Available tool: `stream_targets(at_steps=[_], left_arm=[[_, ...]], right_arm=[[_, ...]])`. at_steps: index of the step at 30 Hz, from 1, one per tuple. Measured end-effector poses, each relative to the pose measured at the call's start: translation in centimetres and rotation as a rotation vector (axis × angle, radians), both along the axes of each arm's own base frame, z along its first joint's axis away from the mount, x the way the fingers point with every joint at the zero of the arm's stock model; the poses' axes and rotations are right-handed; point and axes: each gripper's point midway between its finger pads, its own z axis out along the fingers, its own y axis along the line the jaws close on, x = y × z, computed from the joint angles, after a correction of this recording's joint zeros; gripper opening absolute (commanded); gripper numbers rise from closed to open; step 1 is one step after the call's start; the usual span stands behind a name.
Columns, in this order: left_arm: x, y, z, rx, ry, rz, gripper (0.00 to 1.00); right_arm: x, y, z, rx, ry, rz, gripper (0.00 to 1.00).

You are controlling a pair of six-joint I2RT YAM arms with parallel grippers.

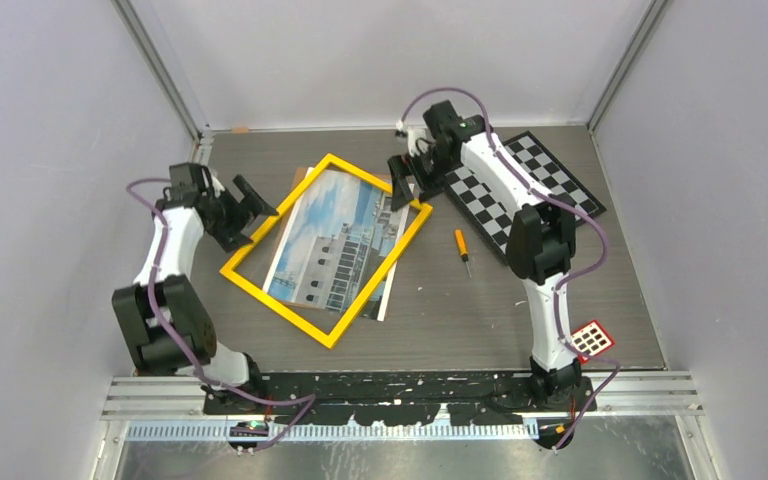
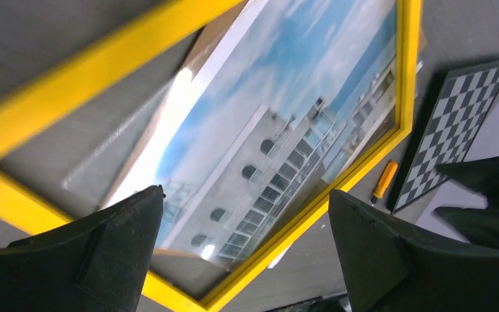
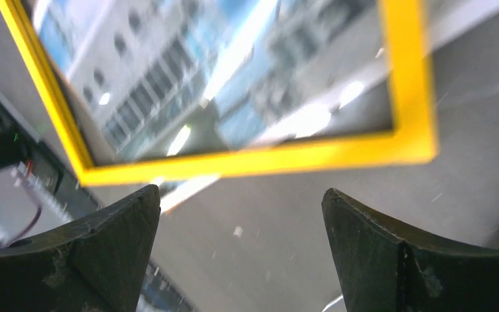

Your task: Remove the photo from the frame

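The yellow frame's long sides (image 1: pixel 381 278) run at a slant across the robot's reach, so next the right gripper takes the yellow frame's far short side (image 1: pixel 362 173) and swings it round square first.
The yellow frame (image 1: pixel 276 306) lies flat and turned at an angle in the middle of the table. The photo (image 1: pixel 335 240), a white windowed building under blue sky, lies inside and under it, with edges sticking out past the border at the upper left and lower right. My left gripper (image 1: pixel 248 203) is open and empty just off the frame's upper left side. My right gripper (image 1: pixel 401 183) is open and empty at the frame's far right corner. The left wrist view shows the frame (image 2: pixel 71 84), the photo (image 2: pixel 266 130) and the open gripper (image 2: pixel 245 194). The right wrist view shows the frame (image 3: pixel 266 159), the photo (image 3: pixel 136 71) and the open gripper (image 3: pixel 240 190).
A black-and-white checkerboard (image 1: pixel 520 190) lies at the back right under the right arm. An orange screwdriver (image 1: pixel 462 247) lies between it and the frame. A red-and-white tag (image 1: pixel 593 340) sits by the right arm's base. Grey walls close in the table.
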Motion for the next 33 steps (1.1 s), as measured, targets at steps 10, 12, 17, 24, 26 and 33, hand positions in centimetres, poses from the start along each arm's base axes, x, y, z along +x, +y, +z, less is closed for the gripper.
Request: stream_targets(at_steps=[10,12,17,24,26,33], left_arm=[[-9.5,-2.1,-4.8,-0.084,0.205,0.170,1.00],[-10.6,-2.3,-5.6,-0.094,0.233,0.187,1.00],[-13.3,-3.1,-8.1,-0.122,0.326,0.213,1.00],[-15.0,-3.7,-9.2,-0.138,0.340,0.230,1.00],[-15.6,-3.9,-9.8,-0.145,0.345,0.235,1.00],[-16.6,-4.9,-11.2,-0.194,0.371,0.267,1.00]], right_arm=[[12.5,3.4,-0.1,0.041,-0.354,-0.105,1.00],[13.7,3.6,-1.9,0.033,-0.366,-0.131,1.00],[17.1,4.5,-5.1,0.045,-0.402,-0.211,1.00],[21.2,6.1,-6.3,0.121,-0.486,-0.308,1.00],[21.7,6.4,-6.5,0.133,-0.499,-0.313,1.00],[21.8,6.9,-7.6,0.154,-0.484,-0.309,0.92]])
